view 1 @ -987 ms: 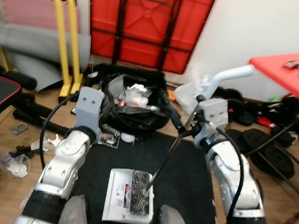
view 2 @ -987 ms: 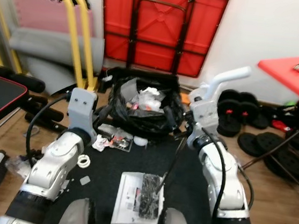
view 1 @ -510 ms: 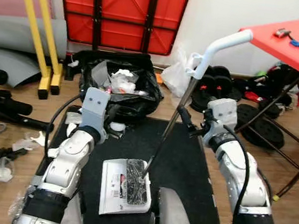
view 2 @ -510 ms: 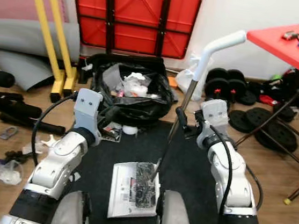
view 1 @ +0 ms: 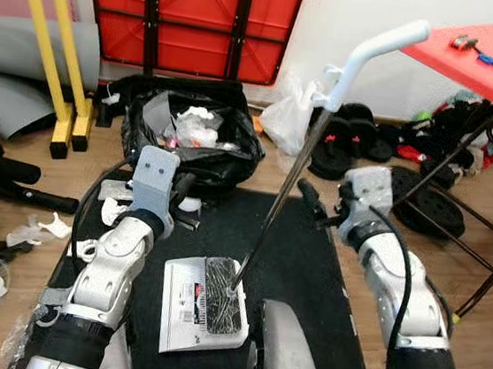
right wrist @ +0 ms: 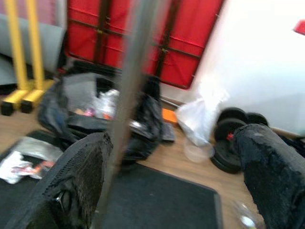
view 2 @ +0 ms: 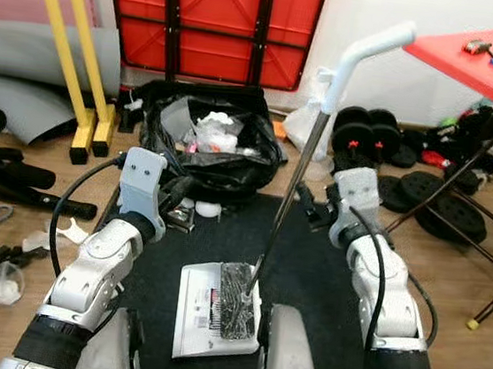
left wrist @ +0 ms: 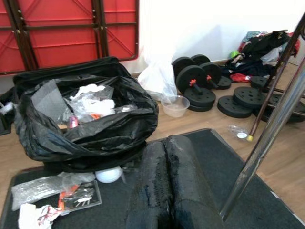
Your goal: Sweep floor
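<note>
The white dustpan (view 1: 181,306) will come up too when the robot lifts the pole, since the metal pole ends (view 1: 233,291) in the dark part set in the dustpan.
A dustpan with a long metal pole (view 1: 279,193) and a white handle (view 1: 375,46) stands slanted on the black mat (view 1: 299,271). Its pole is joined to a flat white pan with a dark, plastic-wrapped part (view 1: 181,306), between my feet. My right gripper (view 1: 308,205) is open just right of the pole. In the right wrist view the blurred pole (right wrist: 127,95) crosses between the spread fingers (right wrist: 83,176), and I cannot tell whether they touch it. My left gripper (left wrist: 164,145) is shut on nothing, pointing at a black rubbish bag (view 1: 189,142) full of litter.
A red table (view 1: 487,65) with thin legs stands at the right above black weight plates (view 1: 423,200). A folded red table (view 1: 195,14) and a yellow frame (view 1: 41,36) are by the wall. Litter (view 1: 36,234) lies on the wood floor to the left.
The whole view has shifted as the camera moved. One second ago my right gripper sat on the pole; now the fingers are spread and the pole stands slightly left of them.
</note>
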### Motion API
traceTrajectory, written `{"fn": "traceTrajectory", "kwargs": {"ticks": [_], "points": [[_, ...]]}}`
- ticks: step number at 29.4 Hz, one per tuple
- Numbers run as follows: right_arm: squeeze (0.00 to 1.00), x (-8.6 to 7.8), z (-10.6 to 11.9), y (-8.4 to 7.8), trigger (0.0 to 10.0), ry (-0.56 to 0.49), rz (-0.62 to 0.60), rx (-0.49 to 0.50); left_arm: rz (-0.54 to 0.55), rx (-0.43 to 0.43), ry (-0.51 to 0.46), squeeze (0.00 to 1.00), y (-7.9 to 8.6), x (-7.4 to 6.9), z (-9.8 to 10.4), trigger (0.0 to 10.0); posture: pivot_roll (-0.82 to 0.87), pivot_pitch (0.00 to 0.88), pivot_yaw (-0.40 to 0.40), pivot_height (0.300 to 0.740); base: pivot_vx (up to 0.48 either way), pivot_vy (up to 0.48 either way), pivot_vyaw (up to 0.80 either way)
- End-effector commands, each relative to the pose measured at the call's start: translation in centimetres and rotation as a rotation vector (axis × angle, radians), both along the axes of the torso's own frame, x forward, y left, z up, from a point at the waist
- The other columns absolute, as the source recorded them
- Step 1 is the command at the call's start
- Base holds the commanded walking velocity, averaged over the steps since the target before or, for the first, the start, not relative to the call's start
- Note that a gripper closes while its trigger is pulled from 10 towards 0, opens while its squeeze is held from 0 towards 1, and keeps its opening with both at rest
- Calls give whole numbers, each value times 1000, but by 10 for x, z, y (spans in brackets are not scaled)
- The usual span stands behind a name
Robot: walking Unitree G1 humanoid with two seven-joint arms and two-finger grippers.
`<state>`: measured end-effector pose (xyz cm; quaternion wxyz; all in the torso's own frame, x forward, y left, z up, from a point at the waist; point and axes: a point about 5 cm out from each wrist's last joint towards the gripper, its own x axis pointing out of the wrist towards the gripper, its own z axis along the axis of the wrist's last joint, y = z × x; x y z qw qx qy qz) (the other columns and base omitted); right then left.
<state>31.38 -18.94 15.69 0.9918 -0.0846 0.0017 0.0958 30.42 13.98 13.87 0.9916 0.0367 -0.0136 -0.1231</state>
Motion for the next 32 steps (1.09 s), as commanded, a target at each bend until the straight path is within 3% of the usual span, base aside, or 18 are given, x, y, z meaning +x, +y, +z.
{"fn": "traceTrajectory", "kwargs": {"ticks": [1, 6, 11, 16, 32], "points": [[0, 2, -2, -4, 10000, 6, -7, 5, -32, -8, -8, 0, -2, -4, 0, 10000, -137, 63, -126, 485, 0, 0, 0], [0, 5, -8, -5, 10000, 28, -5, 9, -68, 4, -3, 0, -3, -12, 0, 10000, -114, 112, -131, 475, 0, 0, 0], [0, 15, -17, -3, 10000, 71, 21, 6, -117, 16, 0, 0, -3, -31, 0, 10000, -84, 184, -145, 460, 0, 0, 0], [0, 35, -18, 8, 10000, 97, 90, -9, -141, -44, -19, 0, -4, -55, 5, 10000, -66, 253, -164, 435, 0, 0, 0], [0, 48, -24, 44, 10000, 121, 209, 7, -136, -44, -12, 0, -6, -88, 13, 10000, -47, 342, -195, 380, 0, 0, 0]]}}
